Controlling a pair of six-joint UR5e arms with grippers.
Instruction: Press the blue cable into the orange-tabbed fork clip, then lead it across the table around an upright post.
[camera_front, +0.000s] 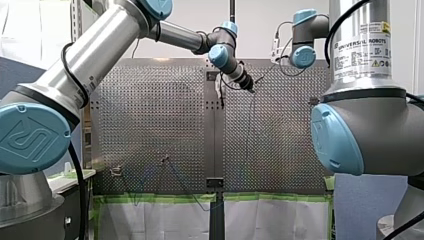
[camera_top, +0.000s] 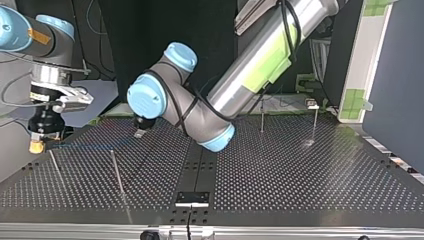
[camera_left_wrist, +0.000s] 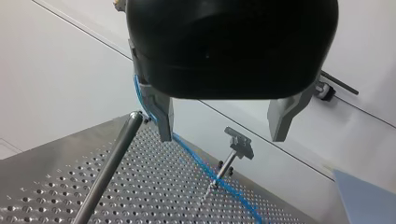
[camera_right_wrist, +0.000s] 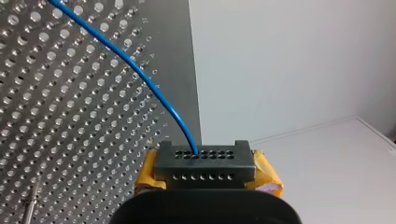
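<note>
My gripper will make the blue cable (camera_right_wrist: 140, 70) bend over into a wide arc when it carries the grey block, because the cable curves smoothly out of the block.
My right gripper (camera_right_wrist: 205, 170) has its yellow pads shut on a grey perforated block (camera_right_wrist: 205, 161) at the end of the blue cable (camera_right_wrist: 140, 74). In the top view it (camera_top: 36, 145) hangs at the table's left edge, and the cable (camera_top: 85, 146) runs faintly toward my left gripper (camera_top: 140, 132). My left gripper (camera_left_wrist: 223, 135) stands open just above the table; the blue cable (camera_left_wrist: 201, 163) passes one metal finger (camera_left_wrist: 161, 116) unpinched. Ahead of it stand a grey clip on a stem (camera_left_wrist: 239, 142) and a metal post (camera_left_wrist: 112, 163). No orange tab shows.
Two slanted rods (camera_top: 117, 172) (camera_top: 55, 165) stand on the perforated table (camera_top: 300, 180) at the top view's left. Two more uprights (camera_top: 262, 117) (camera_top: 315, 120) stand at its far right. A black strip (camera_top: 200, 165) runs down the table's middle.
</note>
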